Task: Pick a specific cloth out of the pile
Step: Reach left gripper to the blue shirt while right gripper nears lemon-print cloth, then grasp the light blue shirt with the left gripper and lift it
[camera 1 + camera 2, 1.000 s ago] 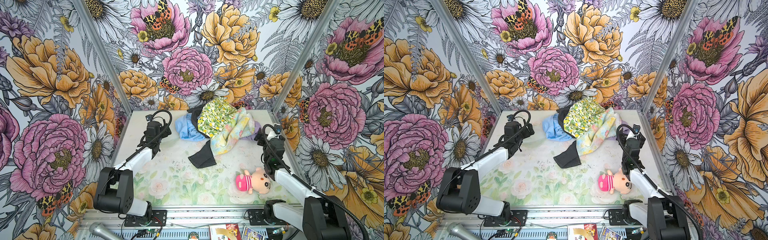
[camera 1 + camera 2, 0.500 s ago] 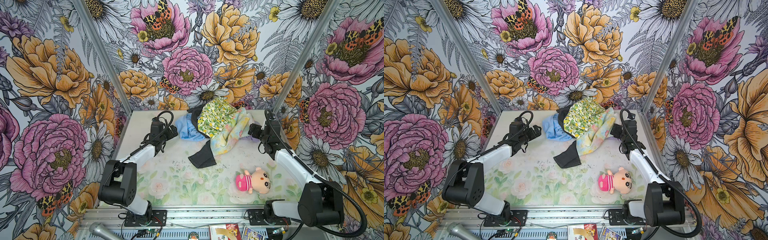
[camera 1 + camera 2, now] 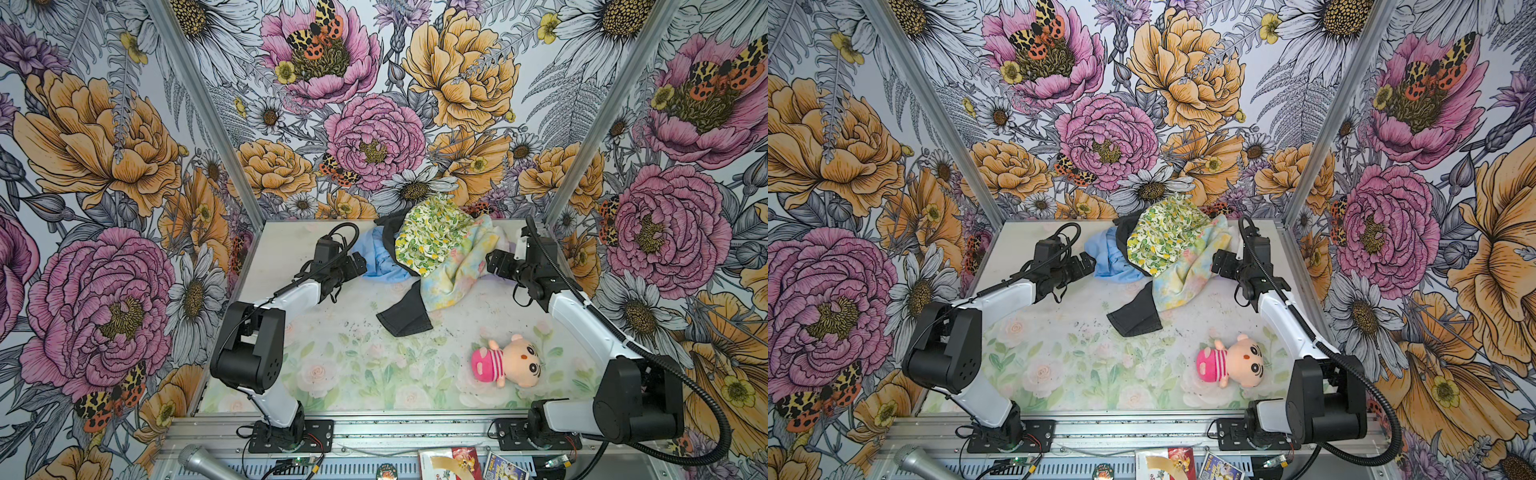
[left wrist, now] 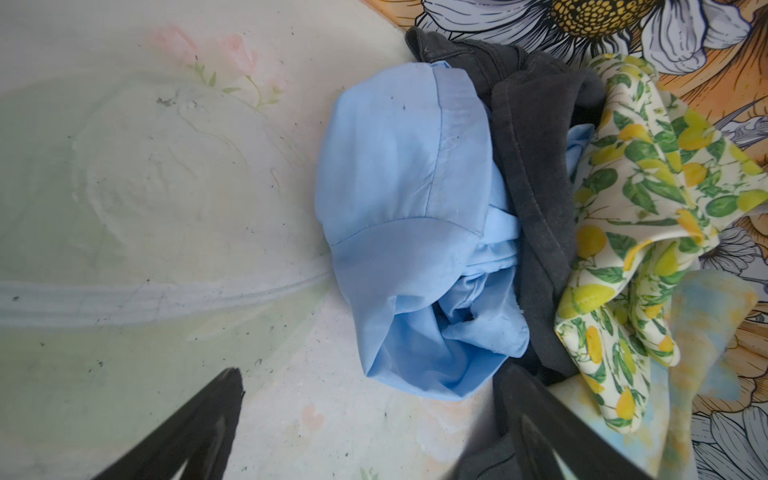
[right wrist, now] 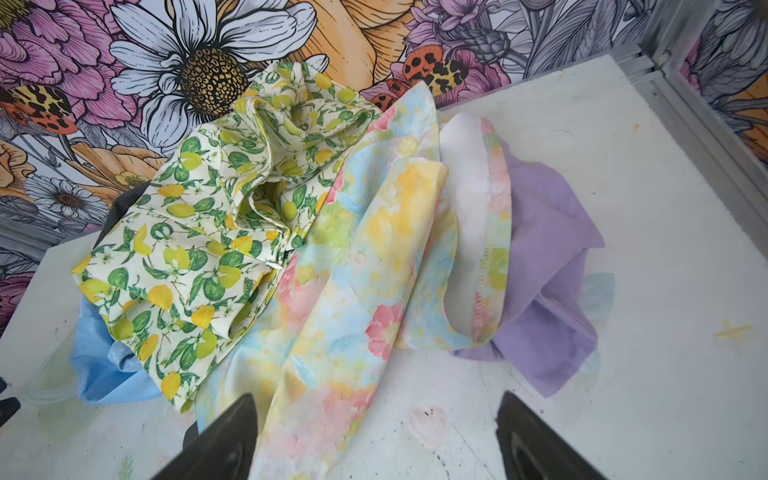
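The light sky-blue cloth (image 3: pixel 383 261) will drag a long hidden tail along when I lift it, because blue peeks out (image 4: pixel 579 144) beyond the black cloth.
The cloth (image 3: pixel 380 259) (image 3: pixel 1111 259) is light sky-blue with a stitched hem and lies bunched at the left edge of the pile (image 3: pixel 440 249) (image 3: pixel 1167 245), partly under the black and lemon-print pieces. My left gripper (image 3: pixel 356 264) (image 3: pixel 1087 264) is open just left of it. In the left wrist view the cloth (image 4: pixel 407 232) lies right in front of the left gripper (image 4: pixel 372 376), untouched. My right gripper (image 3: pixel 492 262) (image 3: pixel 1219 262) is open at the pile's right side. In the right wrist view the right gripper (image 5: pixel 376 401) has one finger over the pastel floral cloth (image 5: pixel 353 291).
A black cloth (image 3: pixel 405 318) trails from the pile toward the middle of the table (image 3: pixel 332 365). A plush doll (image 3: pixel 507 361) lies at the front right. A lilac cloth (image 5: pixel 548 291) sits at the pile's right. Flowered walls stand close behind the pile.
Both arms have reached toward the pile. The left gripper moved right up to the blue cloth, and the right gripper moved back and inward to the pile's right edge.
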`<state>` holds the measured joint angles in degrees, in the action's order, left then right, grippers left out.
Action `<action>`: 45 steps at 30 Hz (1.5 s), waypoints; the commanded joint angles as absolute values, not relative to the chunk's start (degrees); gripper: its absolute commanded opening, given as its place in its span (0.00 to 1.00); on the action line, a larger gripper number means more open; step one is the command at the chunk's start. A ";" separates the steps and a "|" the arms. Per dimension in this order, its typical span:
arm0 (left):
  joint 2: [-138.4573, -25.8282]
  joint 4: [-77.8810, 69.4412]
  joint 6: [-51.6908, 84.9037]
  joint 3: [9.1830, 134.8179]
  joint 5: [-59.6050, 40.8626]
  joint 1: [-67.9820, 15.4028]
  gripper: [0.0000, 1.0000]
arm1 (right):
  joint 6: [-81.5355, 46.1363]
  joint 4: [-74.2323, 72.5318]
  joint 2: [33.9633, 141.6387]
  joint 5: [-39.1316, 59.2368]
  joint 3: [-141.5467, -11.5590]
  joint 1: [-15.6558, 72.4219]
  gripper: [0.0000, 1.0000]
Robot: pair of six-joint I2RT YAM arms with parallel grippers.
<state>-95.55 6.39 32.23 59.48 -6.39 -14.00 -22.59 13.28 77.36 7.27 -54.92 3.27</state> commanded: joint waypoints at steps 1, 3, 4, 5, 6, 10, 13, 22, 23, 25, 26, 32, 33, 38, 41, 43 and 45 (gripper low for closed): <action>-97.21 10.42 31.85 63.97 -4.15 -15.48 0.99 | -20.80 13.91 76.71 8.53 -54.36 4.53 0.91; -99.09 11.75 32.02 66.60 -3.40 -16.24 0.99 | -20.44 13.97 76.65 8.86 -53.92 5.24 0.90; -100.04 12.20 32.12 67.77 -3.20 -16.51 0.99 | -20.31 13.94 76.56 9.00 -53.64 5.63 0.90; -101.44 12.91 32.34 69.44 -2.64 -16.90 0.99 | -20.22 13.96 76.35 9.05 -53.19 6.21 0.90; -102.83 13.80 32.45 71.20 -2.34 -17.28 0.99 | -20.30 13.94 76.01 9.04 -52.76 6.88 0.90; -109.19 17.57 33.30 77.60 -0.95 -17.62 0.98 | -20.20 13.85 74.99 8.68 -51.43 9.05 0.90; -112.74 18.19 33.32 80.79 0.47 -17.74 0.97 | -19.72 13.76 74.62 8.30 -51.14 10.39 0.90; -124.28 18.02 31.57 91.18 2.92 -20.40 0.95 | -19.43 13.72 74.11 8.19 -51.79 11.16 0.90; -125.07 18.02 30.91 92.04 3.78 -21.13 0.93 | -19.50 13.78 73.61 8.10 -51.85 11.18 0.90; -126.23 18.02 30.05 93.40 4.54 -22.17 0.86 | -19.58 13.79 72.87 7.86 -51.89 11.16 0.90; -126.66 18.02 29.86 93.88 4.74 -22.49 0.76 | -19.46 13.78 72.51 7.75 -51.89 11.29 0.90; -125.96 17.89 29.45 94.80 5.55 -22.50 0.00 | -19.48 13.75 70.73 6.96 -51.79 11.20 0.90; -125.12 17.44 28.87 94.73 5.94 -22.53 0.00 | -19.33 13.79 70.62 6.48 -51.69 11.21 0.90; -120.70 16.43 27.08 95.29 7.53 -23.14 0.00 | -18.74 13.72 70.27 4.22 -52.11 11.23 0.90; -118.09 15.91 26.54 96.37 7.41 -23.28 0.00 | -18.58 13.76 70.38 4.09 -52.61 11.16 0.90; -116.80 15.91 26.15 97.42 6.99 -23.29 0.00 | -18.13 13.87 70.49 3.02 -52.90 11.23 0.90; -115.41 15.97 26.20 98.76 6.34 -23.24 0.00 | -17.81 13.81 70.26 2.13 -53.48 11.00 0.90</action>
